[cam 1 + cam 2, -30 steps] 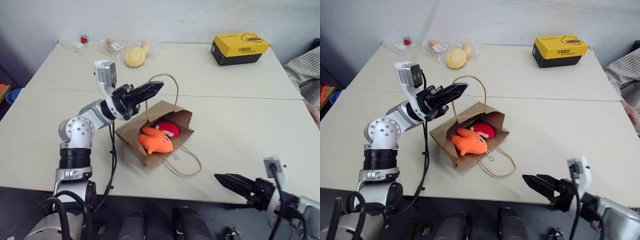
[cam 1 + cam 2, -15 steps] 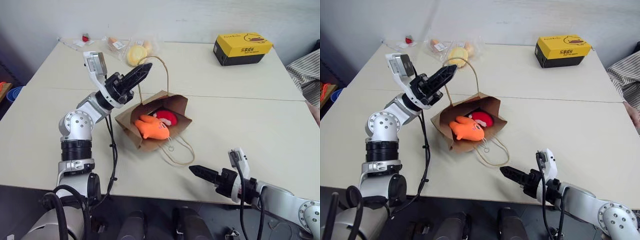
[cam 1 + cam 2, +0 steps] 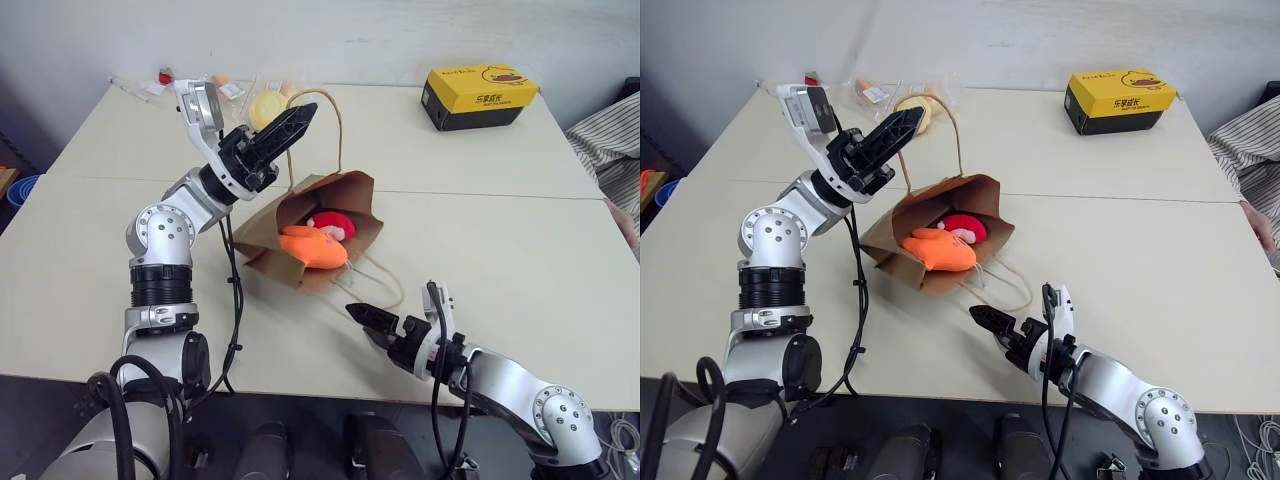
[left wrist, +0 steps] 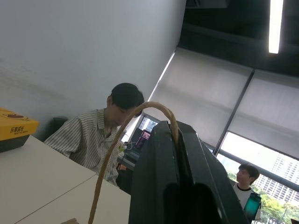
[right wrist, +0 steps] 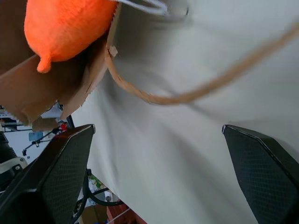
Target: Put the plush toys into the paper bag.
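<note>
I expect the paper bag [image 3: 268, 254] to swing upright and get narrow when I lift the slack lower handle [image 3: 401, 287], because that handle joins the rim of the bag's tipped opening.
The brown paper bag [image 3: 268, 240] lies on its side mid-table with its mouth tipped up. Both plush toys sit in the mouth: the orange one [image 3: 312, 248] in front, the red one [image 3: 335, 223] behind it. My left gripper [image 3: 300, 115] is above the bag, shut on the upper handle loop [image 4: 140, 126], holding it taut. The lower handle [image 3: 378, 282] lies slack on the table. My right gripper [image 3: 362, 318] hovers low near the table's front edge, open, pointing at the bag. In the right wrist view its fingers [image 5: 51, 177] frame bare table, with the lower handle beyond [image 5: 187, 95] and the orange toy [image 5: 65, 23] at the upper left.
A yellow-and-black box [image 3: 480, 95] stands at the back right. A wrapped yellow round item [image 3: 268, 105] and small packets lie at the back left. A person in a striped shirt [image 3: 610, 140] sits at the table's right edge.
My left gripper has risen and moved away with the handle, lifting the bag's mouth. My right gripper has swung left along the front edge, closer to the bag's lower handle.
</note>
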Controlling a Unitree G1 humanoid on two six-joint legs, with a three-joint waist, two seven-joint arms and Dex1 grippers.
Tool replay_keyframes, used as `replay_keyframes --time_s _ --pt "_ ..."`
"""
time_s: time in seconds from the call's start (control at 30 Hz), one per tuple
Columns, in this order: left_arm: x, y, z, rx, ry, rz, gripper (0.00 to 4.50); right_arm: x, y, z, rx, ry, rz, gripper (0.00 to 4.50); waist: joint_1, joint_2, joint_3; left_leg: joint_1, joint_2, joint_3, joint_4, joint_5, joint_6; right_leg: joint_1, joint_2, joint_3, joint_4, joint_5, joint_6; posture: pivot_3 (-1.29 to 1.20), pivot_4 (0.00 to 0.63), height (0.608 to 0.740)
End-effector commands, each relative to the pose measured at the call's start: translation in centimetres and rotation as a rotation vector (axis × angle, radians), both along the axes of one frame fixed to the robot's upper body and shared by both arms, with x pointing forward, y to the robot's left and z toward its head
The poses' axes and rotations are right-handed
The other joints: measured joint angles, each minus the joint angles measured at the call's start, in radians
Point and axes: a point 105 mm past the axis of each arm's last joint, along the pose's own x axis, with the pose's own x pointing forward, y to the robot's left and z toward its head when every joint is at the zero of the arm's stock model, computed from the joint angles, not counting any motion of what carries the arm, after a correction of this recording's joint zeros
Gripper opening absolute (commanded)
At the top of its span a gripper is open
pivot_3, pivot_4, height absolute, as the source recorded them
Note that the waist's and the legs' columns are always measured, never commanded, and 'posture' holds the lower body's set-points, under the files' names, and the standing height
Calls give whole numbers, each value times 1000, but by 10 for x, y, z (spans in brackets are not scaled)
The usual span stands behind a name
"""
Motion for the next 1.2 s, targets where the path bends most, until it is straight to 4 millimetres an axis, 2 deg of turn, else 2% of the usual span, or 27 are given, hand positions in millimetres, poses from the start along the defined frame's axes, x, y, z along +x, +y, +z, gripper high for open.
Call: replay_keyframes --time_s 0.03,0.27,0.43,0.53,0.6,0.67,0.73,0.9,1.0,1.1,1.2 --pt "-5 -2 16 -20 -43 -18 0 5 3 3 44 -4 -40 4466 -1 0 0 0 0 0 0 0 0 0 0 0 0 0 0 0 150 740" --pt "-5 -4 10 7 -39 -21 0 28 -7 14 89 -74 -169 4466 0 0 0 0 0 0 0 0 0 0 0 0 0 0 0 0 150 740" --pt "-6 -6 8 9 -37 -28 0 43 -23 13 113 -91 -281 4466 1 0 0 -1 0 0 0 0 0 -1 0 0 1 0 0 0 150 740" --pt "-8 -8 6 13 -39 -35 0 46 -21 13 130 -103 -285 4466 0 0 0 -1 0 0 -1 0 0 -1 0 0 1 0 0 0 150 740" --pt "-10 -8 5 15 -43 -36 0 46 -18 15 140 -113 -273 4095 0 0 0 -1 0 0 -1 0 0 -1 0 0 1 0 0 0 150 740" --pt "-10 -6 4 16 -46 -31 0 47 -16 18 147 -127 -262 3541 -1 0 0 -1 0 0 -1 0 0 -1 0 0 1 0 0 0 150 740" --pt "-9 -4 3 11 -43 -22 0 50 -17 20 142 -149 -264 2840 -2 0 0 -1 0 0 -2 0 0 -1 0 0 2 0 0 0 150 740" --pt "-12 -6 -5 19 -34 -28 0 60 -36 25 156 -208 -368 1056 0 0 0 -1 0 0 -2 0 0 -1 0 0 2 0 0 0 150 740" --pt "-12 -5 -5 23 -36 -21 0 60 -41 39 182 -294 -378 35 0 0 0 -2 0 0 -2 0 0 -2 0 0 1 0 0 0 150 740" --pt "-12 -7 0 22 -51 -20 0 57 -50 61 178 -425 -379 35 0 0 0 -1 0 0 -2 0 0 -2 0 0 1 0 0 0 150 740" --pt "-19 -8 4 15 -81 -42 0 50 -63 109 197 -627 -329 35 0 1 0 -2 0 0 -2 0 0 -2 0 0 1 0 0 0 150 740"
